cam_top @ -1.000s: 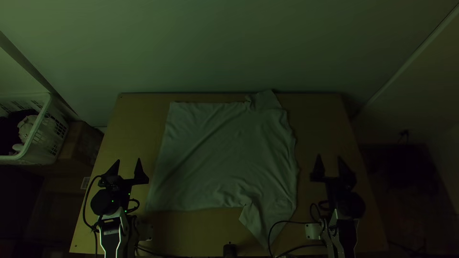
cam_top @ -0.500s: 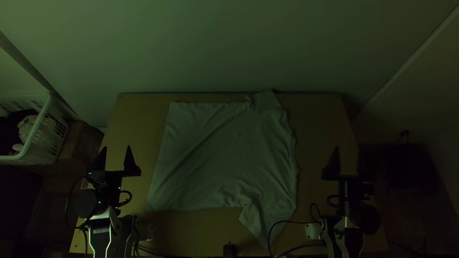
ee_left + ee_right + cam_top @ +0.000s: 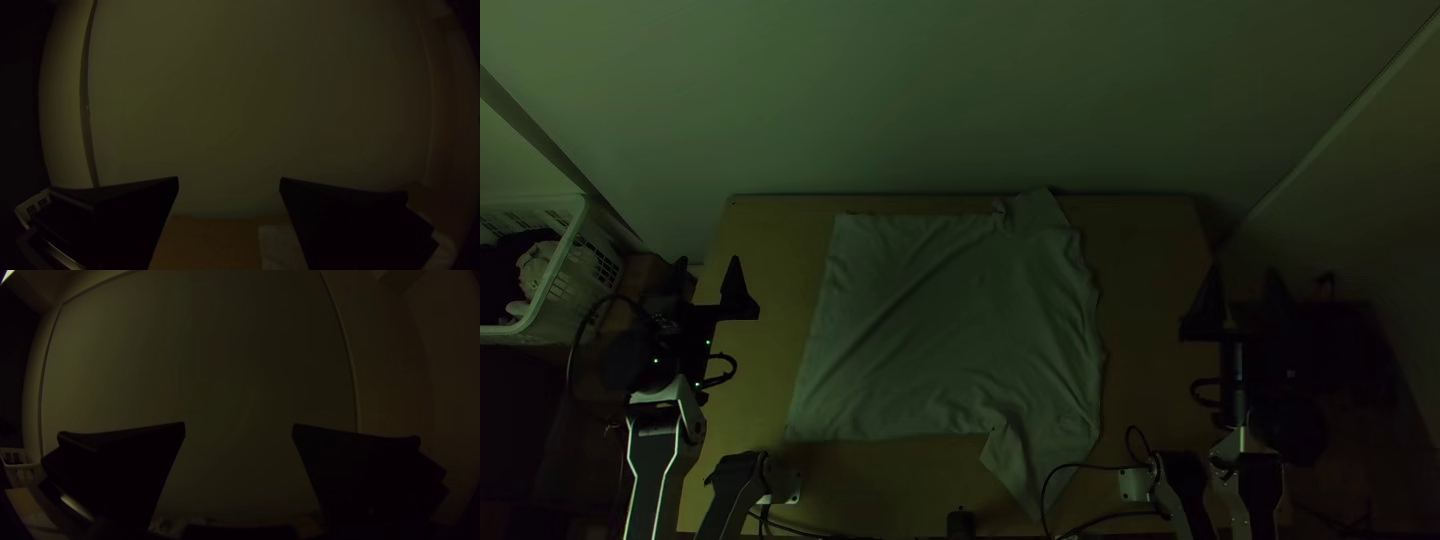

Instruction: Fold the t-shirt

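The far sleeve (image 3: 1036, 211) sticks out from the t-shirt's far edge (image 3: 920, 216). It will follow and fold over when I carry that edge nearer.
The pale t-shirt (image 3: 950, 330) lies spread over the middle of the table, lightly wrinkled. One part sticks out at its far right corner, and another trails toward the near edge. Off its left side, over the table's left edge, is my left gripper (image 3: 708, 265), open and holding nothing. My right gripper (image 3: 1245, 280) is open past the table's right edge, apart from the cloth. In the left wrist view the left gripper (image 3: 229, 181) frames the wall, with a piece of the t-shirt (image 3: 281, 245) low down. The right gripper (image 3: 239, 427) has its fingers wide apart in its wrist view.
A white basket (image 3: 565, 285) holding dark and pale cloth stands left of the table (image 3: 770, 225). A small black object (image 3: 961, 523) sits at the near edge. Black cables curve across the table's near part. A wall rises behind the far edge.
Both grippers have moved outward and up the picture, the left one toward the left edge and the right one toward the right. The t-shirt has kept its place and shape.
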